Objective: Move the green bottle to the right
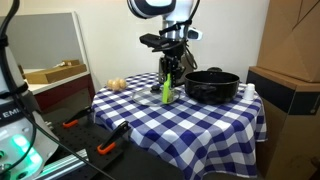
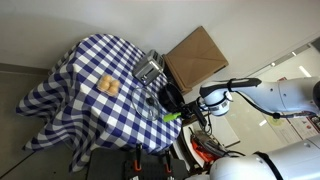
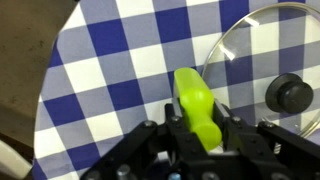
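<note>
The green bottle is hanging next to the glass lid's rim (image 3: 207, 68). My gripper should take the bottle away from the lid and set it upright on the open checked cloth (image 3: 148, 84).
The green bottle (image 3: 197, 103) is a slim yellow-green plastic bottle. In the wrist view it sits between my gripper's (image 3: 200, 122) fingers, which are shut on its neck end. In an exterior view the bottle (image 1: 167, 90) is held above the blue-and-white checked tablecloth (image 1: 150, 115) in my gripper (image 1: 170, 70), just left of the black pot. In an exterior view it shows as a small green patch (image 2: 172, 116) near the table's edge, below the arm.
A black pot (image 1: 212, 85) stands right beside the bottle, and a glass lid with a black knob lies on the table. Small tan round objects (image 1: 118, 83) lie at the table's far left. A toaster (image 2: 149, 69) and a cardboard box (image 2: 195, 55) stand at the table's side.
</note>
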### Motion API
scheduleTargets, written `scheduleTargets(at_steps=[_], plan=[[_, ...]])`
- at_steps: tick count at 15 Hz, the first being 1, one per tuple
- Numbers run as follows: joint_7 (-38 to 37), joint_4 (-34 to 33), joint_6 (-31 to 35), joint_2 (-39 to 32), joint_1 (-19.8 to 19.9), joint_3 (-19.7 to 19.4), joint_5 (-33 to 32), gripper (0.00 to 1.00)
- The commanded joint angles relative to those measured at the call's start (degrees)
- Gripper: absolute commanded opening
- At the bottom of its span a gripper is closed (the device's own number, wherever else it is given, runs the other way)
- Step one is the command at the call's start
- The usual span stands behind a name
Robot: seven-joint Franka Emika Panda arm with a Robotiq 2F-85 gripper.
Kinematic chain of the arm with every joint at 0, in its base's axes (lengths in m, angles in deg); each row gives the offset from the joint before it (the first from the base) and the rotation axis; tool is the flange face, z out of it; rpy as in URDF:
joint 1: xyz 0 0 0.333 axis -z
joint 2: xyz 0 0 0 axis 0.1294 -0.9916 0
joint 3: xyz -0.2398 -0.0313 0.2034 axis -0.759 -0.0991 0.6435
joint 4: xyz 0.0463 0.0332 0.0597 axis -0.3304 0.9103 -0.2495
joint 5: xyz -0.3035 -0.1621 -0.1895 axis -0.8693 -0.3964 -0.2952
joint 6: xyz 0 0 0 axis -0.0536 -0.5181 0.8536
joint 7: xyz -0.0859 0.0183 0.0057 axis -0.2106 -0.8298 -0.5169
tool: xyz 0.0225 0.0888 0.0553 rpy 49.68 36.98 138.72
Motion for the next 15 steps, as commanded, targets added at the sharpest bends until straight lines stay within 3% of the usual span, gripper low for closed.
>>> scheduleTargets(at_steps=[1, 6, 15], plan=[[-3.86, -1.01, -1.54, -2.82, 1.24, -2.08, -4.15, 0.08], [-7.92, -1.47, -1.65, -5.23, 1.45, -3.16, -7.76, 0.08], [-13.27, -2.47, 0.67, -3.16, -1.22, -1.79, -11.38, 0.08]])
